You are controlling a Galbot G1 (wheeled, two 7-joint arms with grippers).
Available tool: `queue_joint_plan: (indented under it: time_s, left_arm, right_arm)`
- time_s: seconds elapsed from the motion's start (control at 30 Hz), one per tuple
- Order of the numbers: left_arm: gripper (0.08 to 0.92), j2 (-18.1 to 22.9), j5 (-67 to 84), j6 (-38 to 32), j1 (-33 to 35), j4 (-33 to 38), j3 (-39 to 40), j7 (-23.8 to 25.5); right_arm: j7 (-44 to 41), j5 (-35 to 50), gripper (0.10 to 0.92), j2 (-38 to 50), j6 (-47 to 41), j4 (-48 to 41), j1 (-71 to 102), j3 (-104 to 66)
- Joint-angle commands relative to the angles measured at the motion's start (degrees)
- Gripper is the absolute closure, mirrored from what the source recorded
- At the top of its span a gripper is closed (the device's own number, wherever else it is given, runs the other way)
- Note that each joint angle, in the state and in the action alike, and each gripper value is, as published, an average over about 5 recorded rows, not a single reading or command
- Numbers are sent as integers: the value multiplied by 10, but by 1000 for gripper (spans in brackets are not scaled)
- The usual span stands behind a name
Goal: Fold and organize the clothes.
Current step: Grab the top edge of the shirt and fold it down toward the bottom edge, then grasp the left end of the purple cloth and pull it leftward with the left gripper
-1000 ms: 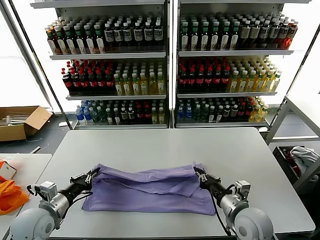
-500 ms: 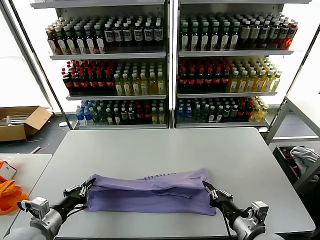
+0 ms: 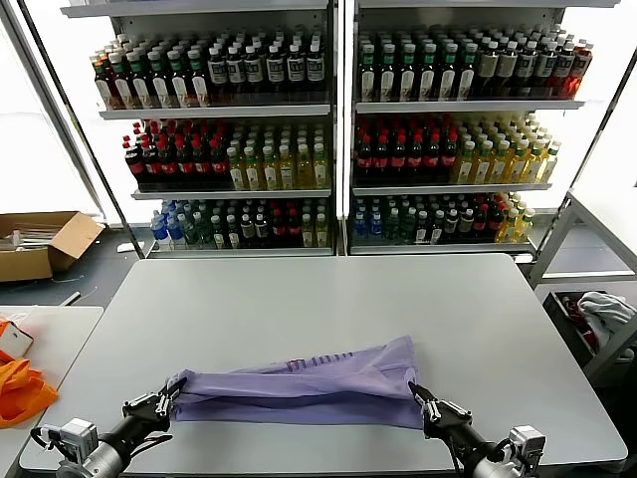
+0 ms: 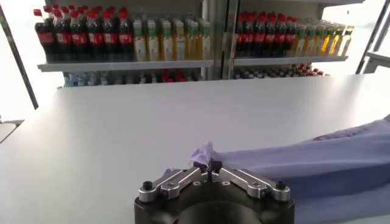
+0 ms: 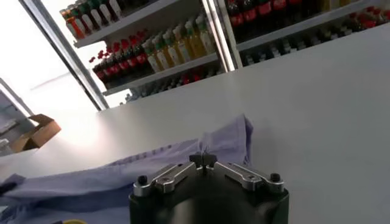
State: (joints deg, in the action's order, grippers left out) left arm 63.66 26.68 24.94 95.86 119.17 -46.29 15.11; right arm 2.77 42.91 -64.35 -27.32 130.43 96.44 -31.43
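Note:
Only a tuft at the shirt's end (image 4: 202, 153) is pinched in my left gripper, so the gripper should grab the end's layers (image 3: 189, 406) together and pull the shirt to its side before folding.
The clothes, a lavender T-shirt (image 3: 299, 386), lie folded into a long band across the near part of the grey table (image 3: 318, 299); a strip of its dark print shows on top. My left gripper (image 3: 171, 393) is shut on the shirt's left end, and a small tuft of the fabric (image 4: 203, 152) pokes out past the left gripper (image 4: 211, 167). My right gripper (image 3: 415, 391) is shut on the shirt's right end. In the right wrist view the shirt (image 5: 122, 173) stretches away from the right gripper (image 5: 203, 161).
Shelves of bottles (image 3: 328, 129) stand behind the table. A cardboard box (image 3: 40, 244) lies on the floor at the left. Orange fabric (image 3: 20, 388) sits on a side table at the left. A white-and-grey cloth bundle (image 3: 602, 314) lies at the right.
Both grippers have pulled back toward the table's near edge, dragging the shirt with them. The shirt has narrowed into a slimmer folded band.

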Motion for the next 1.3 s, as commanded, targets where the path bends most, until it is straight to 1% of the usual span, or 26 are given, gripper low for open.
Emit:
queue_joint_plan:
  time_s: [0.03,0.13,0.27,0.4,0.53,0.67,0.77,0.87,0.97,1.03,1.13,1.3]
  left_arm:
    - [885,7,-25,-2,16,-2,-5,0]
    - [811,7,-34,1,18,0,-8,-1]
    - [690,10,-39,4,19,3,-14,-6]
    - [577,18,-39,7,19,14,-25,-20]
    - [464,38,-38,6,20,26,-23,-64]
    - [343,58,-35,-7,29,30,4,-114]
    - [258,72,-31,-13,29,22,26,-141]
    - [198,83,-26,-5,22,8,39,-156]
    - [184,89,-24,12,14,-3,45,-164]
    - [197,92,-22,25,8,-9,47,-167]
    - [262,94,-16,35,3,-13,52,-170]
    - [409,97,-11,47,4,-11,62,-166]
  right_arm:
    - [2,-28,882,-3,-3,-13,-3,3]
    - [9,-32,801,-3,-4,-23,-22,8]
    - [12,-30,697,-2,-2,-24,-37,8]
    - [6,-30,584,-1,17,-15,-38,-3]
    - [-20,-65,471,-4,90,-7,-28,-25]
    - [-51,-108,350,-8,167,-13,-16,-50]
    - [-57,-111,268,-11,191,-16,-7,-63]
    - [-56,-108,216,-14,196,-16,3,-69]
    - [-56,-93,204,-17,195,-13,12,-69]
    - [-56,-79,203,-19,193,-11,16,-68]
    - [-55,-73,203,-22,192,-10,19,-67]
    - [-53,-70,202,-22,192,-6,17,-66]
